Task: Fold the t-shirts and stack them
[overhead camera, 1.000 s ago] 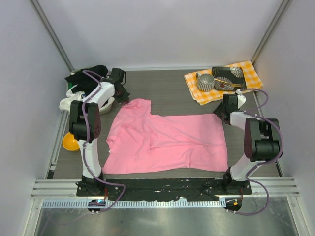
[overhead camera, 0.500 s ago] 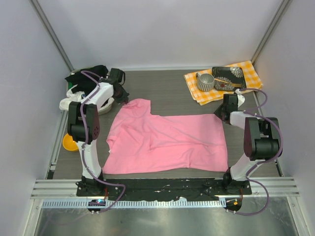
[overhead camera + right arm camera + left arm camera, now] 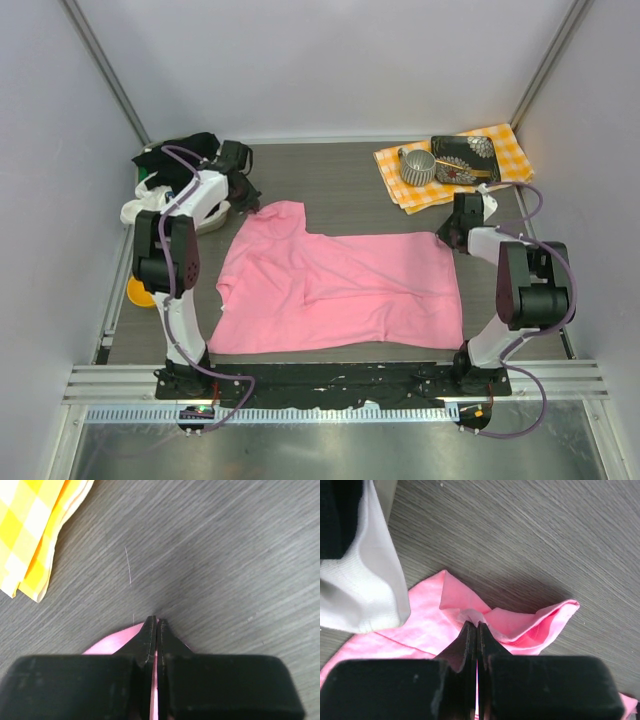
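Observation:
One side of the pink t-shirt is already folded over its body, and my left gripper is pinching the other sleeve's edge [image 3: 268, 210]. I keep folding that sleeve over until it lies on the body [image 3: 266, 296].
A pink t-shirt [image 3: 340, 290] lies on the dark table with one side already folded over its body, the other sleeve pointing to the far left. My left gripper [image 3: 250, 205] is shut on that far left sleeve edge. In the left wrist view the left gripper [image 3: 476, 625] pinches a raised fold of the pink t-shirt [image 3: 520, 622]. At the shirt's far right corner my right gripper [image 3: 448, 235] is shut on the cloth. In the right wrist view the right gripper [image 3: 156, 621] touches the table, with the pink t-shirt [image 3: 112, 641] showing beside and between the jaws.
A heap of black and white clothes [image 3: 175, 160] sits at the far left; its white cloth [image 3: 365, 590] hangs near my left fingers. A yellow checked cloth [image 3: 510, 150] at the far right carries a cup [image 3: 418, 166] and a dark flowered tray [image 3: 465, 158]. A yellow object [image 3: 140, 290] lies at the left edge.
My right gripper has closed on the shirt's far right corner. The left arm has shifted slightly to the left, still holding the sleeve.

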